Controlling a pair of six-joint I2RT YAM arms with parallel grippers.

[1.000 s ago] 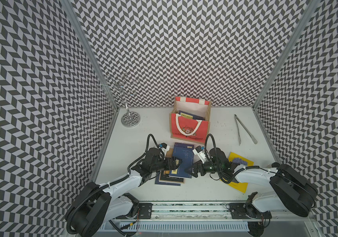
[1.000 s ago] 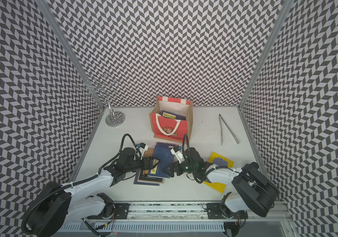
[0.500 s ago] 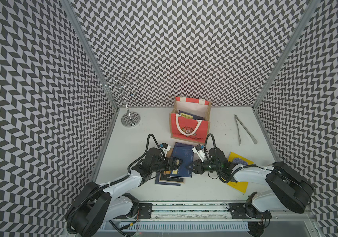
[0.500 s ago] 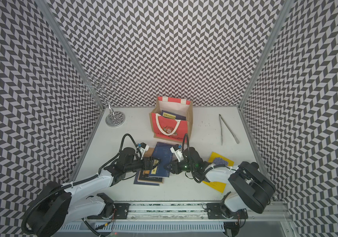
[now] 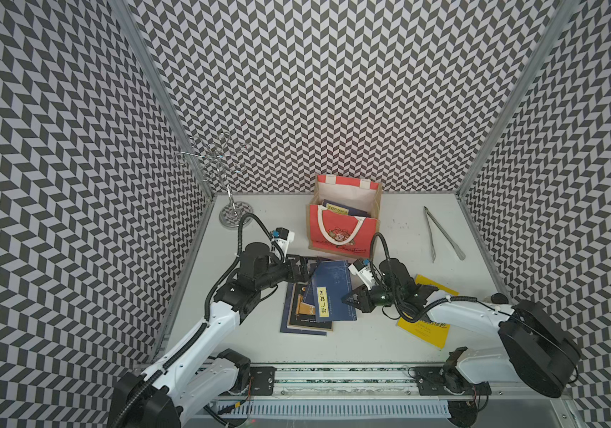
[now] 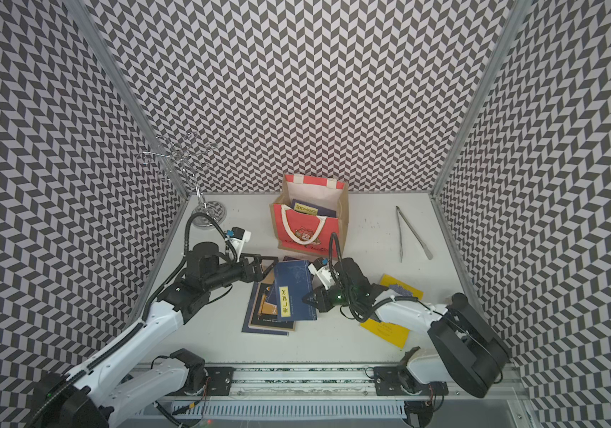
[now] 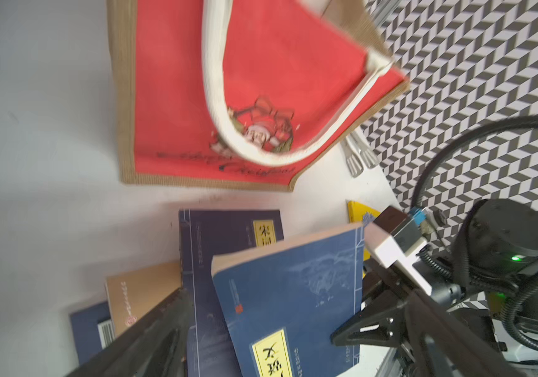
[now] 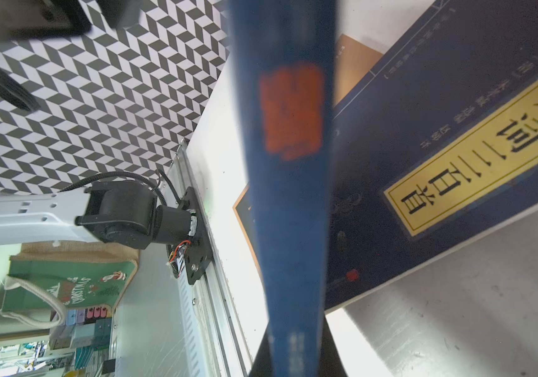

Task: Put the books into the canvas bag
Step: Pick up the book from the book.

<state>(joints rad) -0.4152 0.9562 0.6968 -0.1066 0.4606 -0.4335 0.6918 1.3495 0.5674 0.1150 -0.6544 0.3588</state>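
Note:
With my right gripper on the blue book's long edge (image 5: 351,278), my left gripper should take the book's far end (image 5: 330,263) so my right gripper can take the book's labelled end.
A blue book (image 5: 330,292) with a yellow label tops a loose pile of books (image 5: 298,326) at the table's front middle. My right gripper (image 5: 350,298) is shut on this book's right edge; in the right wrist view its spine (image 8: 290,196) runs straight between the jaws. My left gripper (image 5: 306,272) stands open at the pile's far left corner, touching nothing that I can see. A yellow book (image 5: 422,329) lies partly under the right arm. The canvas bag (image 5: 341,229) stands upright behind the pile, with books (image 5: 337,210) inside.
Metal tongs (image 5: 441,233) lie at the back right. A wire stand (image 5: 235,215) on a round base is in the back left corner. Patterned walls close three sides, and a rail (image 5: 333,381) runs along the front edge.
My right gripper has shut on the right edge of the top blue book; it was open beside it a second ago. The left arm has risen.

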